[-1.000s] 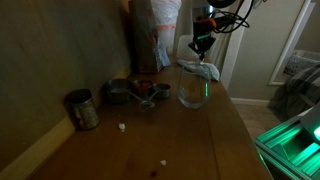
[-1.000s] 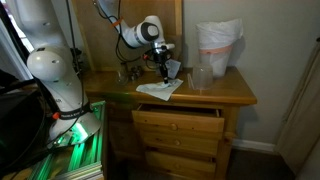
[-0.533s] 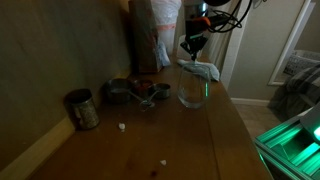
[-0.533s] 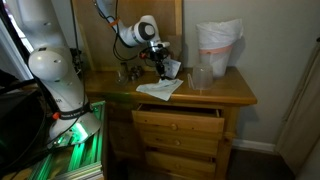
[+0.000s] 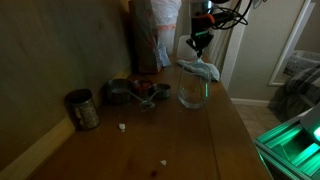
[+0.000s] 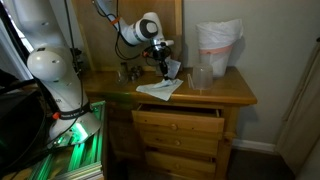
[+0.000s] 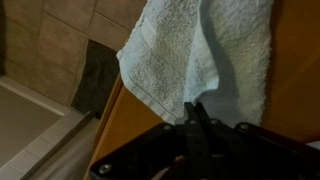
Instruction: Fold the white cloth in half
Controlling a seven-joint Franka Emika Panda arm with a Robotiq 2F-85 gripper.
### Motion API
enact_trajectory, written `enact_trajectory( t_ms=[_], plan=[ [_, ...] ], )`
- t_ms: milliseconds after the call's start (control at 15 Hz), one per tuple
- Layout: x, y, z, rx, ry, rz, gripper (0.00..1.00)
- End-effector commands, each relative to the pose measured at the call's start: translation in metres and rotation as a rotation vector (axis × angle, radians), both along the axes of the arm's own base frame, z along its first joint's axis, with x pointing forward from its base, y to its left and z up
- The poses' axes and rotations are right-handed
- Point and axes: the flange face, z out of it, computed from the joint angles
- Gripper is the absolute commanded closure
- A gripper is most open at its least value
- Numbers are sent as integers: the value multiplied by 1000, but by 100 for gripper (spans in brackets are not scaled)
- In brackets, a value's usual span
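Note:
Next, my gripper should keep hold of the white cloth [image 7: 196, 97] and move it toward the dresser's front edge, because the held part is still raised and needs to be laid down before I let go.
The white cloth [image 6: 158, 91] lies on the wooden dresser top near its edge, with one part [image 6: 172, 68] lifted up. In an exterior view the raised cloth [image 5: 201, 70] hangs just under my gripper [image 5: 200, 43]. In the wrist view the cloth [image 7: 205, 50] fills the upper middle, partly doubled over itself, above the wood. My gripper [image 7: 196, 108] has its fingers pressed together on the cloth's edge. My gripper also shows in an exterior view [image 6: 163, 63], over the cloth.
A clear glass stands beside the cloth. A tall pale crinkled bag [image 6: 218, 45] [image 5: 155, 35] stands at the back. Dark small bowls [image 5: 135, 92] and a metal can [image 5: 82, 108] sit by the wall. A drawer [image 6: 178, 115] is pulled open below.
My gripper rose slightly, keeping hold of the cloth's raised part. The rest of the cloth stays on the dresser.

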Motion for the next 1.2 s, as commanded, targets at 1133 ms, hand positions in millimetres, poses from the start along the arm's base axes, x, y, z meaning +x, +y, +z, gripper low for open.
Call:
enact_trajectory(
  t_ms=[1133],
  plan=[
    [-35, -42, 10, -22, 91, -117, 62]
  ],
)
